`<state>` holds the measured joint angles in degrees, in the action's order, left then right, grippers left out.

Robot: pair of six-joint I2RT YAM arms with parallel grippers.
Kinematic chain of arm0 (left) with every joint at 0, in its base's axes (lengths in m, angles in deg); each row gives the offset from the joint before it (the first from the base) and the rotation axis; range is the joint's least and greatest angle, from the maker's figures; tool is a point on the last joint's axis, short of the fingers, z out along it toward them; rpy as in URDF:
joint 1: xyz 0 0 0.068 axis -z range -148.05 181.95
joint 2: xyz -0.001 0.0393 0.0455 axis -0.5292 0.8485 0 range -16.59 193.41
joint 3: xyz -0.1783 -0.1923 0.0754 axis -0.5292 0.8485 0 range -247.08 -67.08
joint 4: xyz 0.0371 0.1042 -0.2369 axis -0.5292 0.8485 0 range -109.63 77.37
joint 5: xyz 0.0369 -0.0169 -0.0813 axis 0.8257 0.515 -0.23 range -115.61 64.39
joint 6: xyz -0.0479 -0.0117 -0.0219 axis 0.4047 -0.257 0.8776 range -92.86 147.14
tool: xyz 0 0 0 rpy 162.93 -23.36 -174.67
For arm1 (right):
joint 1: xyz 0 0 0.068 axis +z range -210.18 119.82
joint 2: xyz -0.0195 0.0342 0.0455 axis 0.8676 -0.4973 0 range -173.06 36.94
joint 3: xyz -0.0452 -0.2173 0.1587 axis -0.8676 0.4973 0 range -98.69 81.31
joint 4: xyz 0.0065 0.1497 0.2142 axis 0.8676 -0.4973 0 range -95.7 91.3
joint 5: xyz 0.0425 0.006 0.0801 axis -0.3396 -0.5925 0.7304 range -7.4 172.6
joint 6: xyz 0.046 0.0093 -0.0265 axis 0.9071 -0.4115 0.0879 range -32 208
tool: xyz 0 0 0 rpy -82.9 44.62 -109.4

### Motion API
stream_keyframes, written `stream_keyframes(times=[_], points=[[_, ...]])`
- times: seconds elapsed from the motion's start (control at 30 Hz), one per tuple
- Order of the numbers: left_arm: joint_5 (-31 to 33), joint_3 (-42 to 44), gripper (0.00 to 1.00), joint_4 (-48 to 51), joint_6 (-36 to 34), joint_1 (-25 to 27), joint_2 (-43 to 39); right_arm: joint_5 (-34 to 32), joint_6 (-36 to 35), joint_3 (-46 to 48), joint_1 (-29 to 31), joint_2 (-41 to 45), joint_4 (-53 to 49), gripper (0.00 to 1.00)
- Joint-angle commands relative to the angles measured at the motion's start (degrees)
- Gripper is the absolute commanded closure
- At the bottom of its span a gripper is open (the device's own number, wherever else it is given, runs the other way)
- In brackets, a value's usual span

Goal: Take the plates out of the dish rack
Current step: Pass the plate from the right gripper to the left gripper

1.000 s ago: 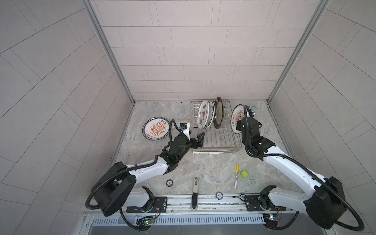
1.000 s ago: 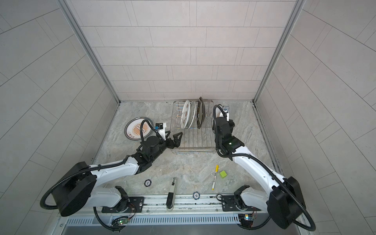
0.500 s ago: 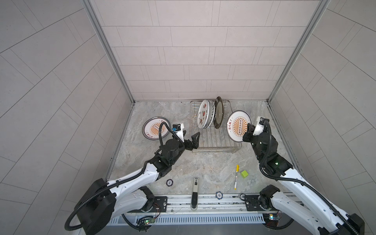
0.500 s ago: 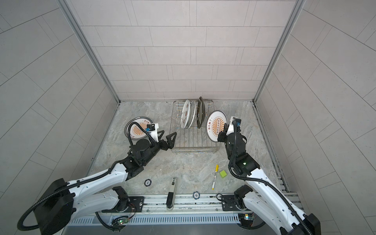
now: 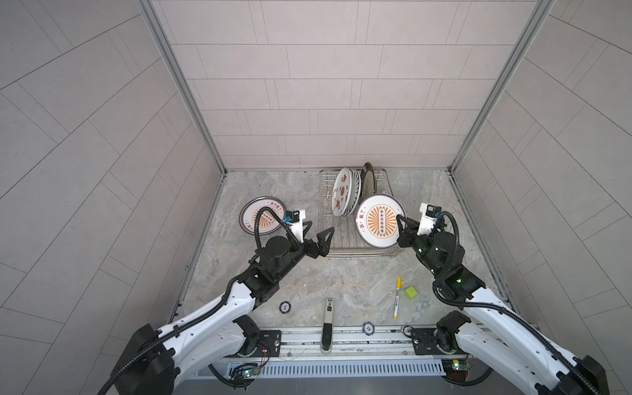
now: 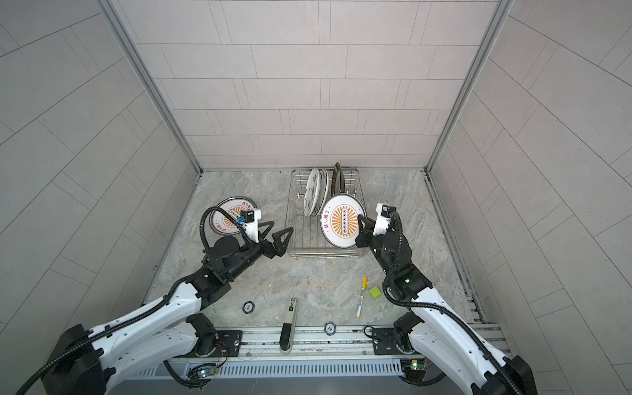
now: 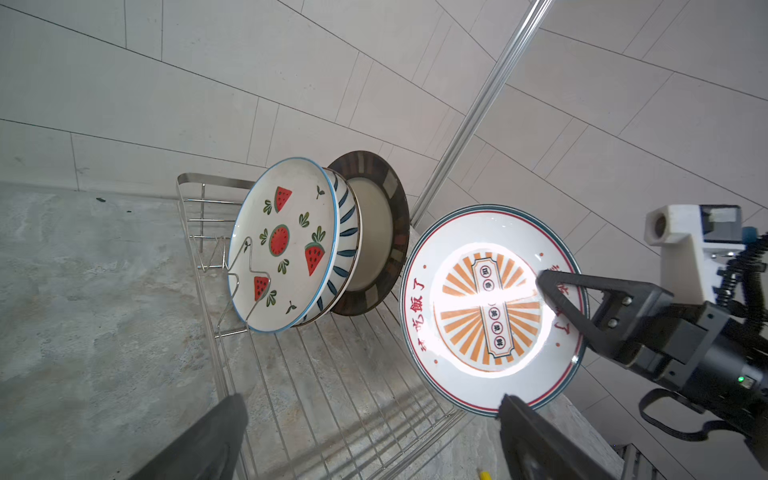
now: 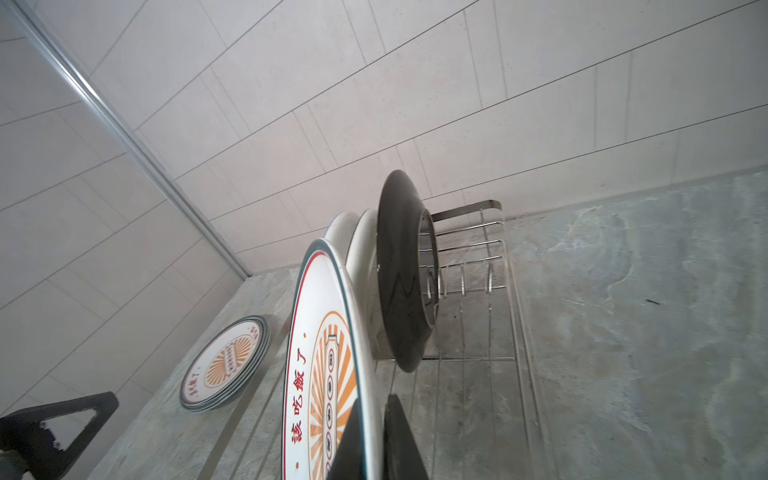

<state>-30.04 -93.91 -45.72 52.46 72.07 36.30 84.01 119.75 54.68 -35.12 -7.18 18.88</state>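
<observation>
The robot's right gripper is holding the sunburst plate across the rack from the stack (image 5: 251,215), so the left gripper should grasp the plate's free rim (image 5: 358,222) and bring the plate over there.
The chrome dish rack (image 5: 345,253) (image 6: 309,254) (image 7: 332,374) stands at the back middle. My right gripper (image 5: 402,224) (image 6: 360,221) (image 8: 374,419) is shut on the rim of a white plate with an orange sunburst (image 5: 376,220) (image 6: 338,222) (image 7: 478,316) (image 8: 320,374). It holds this plate on edge above the rack's front right part. Three plates stand at the rack's back: a watermelon one (image 5: 342,196) (image 7: 286,245), a navy-petal one (image 7: 348,232) and a brown-rimmed one (image 5: 368,178) (image 8: 399,270). My left gripper (image 5: 319,227) (image 6: 281,226) (image 7: 370,403) is open, empty, at the rack's front left.
A stack of sunburst plates (image 5: 254,213) (image 8: 226,365) lies flat left of the rack, behind my left wrist. Near the front lie a yellow pen (image 5: 396,297), a green cube (image 5: 411,292), two poker chips (image 5: 285,306) (image 5: 368,328) and a black-and-white bar (image 5: 328,318). Tiled walls close three sides.
My right gripper has carried the sunburst plate up and forward from the rack's right side to over its front right part. My left gripper stayed open and rose slightly.
</observation>
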Motion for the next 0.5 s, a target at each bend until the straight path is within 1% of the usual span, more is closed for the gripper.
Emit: stream_keyframes(times=[0.0,0.13,0.3,0.33,0.37,0.43,0.47], points=[[-7.3,0.7,0.0,0.7,-0.6,-0.8,-0.1,5.6,3.9,-0.1,0.5,0.1,10.2,0.91],[-13.5,0.0,0.0,-2.0,1.6,-1.8,2.8,7.1,5.2,0.4,1.5,-1.0,13.3,0.91],[-19.4,0.2,0.0,-9.8,4.1,-2.0,6.3,10.4,6.4,-0.4,4.0,-5.5,18.1,0.91],[-19.1,0.1,0.0,-9.9,4.5,-2.0,6.6,11.2,6.5,-0.7,4.2,-6.2,18.5,0.91],[-17.2,-0.3,0.0,-8.2,5.2,-2.3,6.6,12.3,6.4,-0.9,4.4,-6.7,19.0,0.91],[-14.2,-1.1,0.0,-4.1,6.4,-3.7,6.4,12.2,5.6,-1.5,4.3,-6.5,18.0,0.91],[-13.6,-0.5,0.0,-4.5,7.3,-4.8,6.4,12.0,5.2,-1.6,4.3,-6.2,17.3,0.91]])
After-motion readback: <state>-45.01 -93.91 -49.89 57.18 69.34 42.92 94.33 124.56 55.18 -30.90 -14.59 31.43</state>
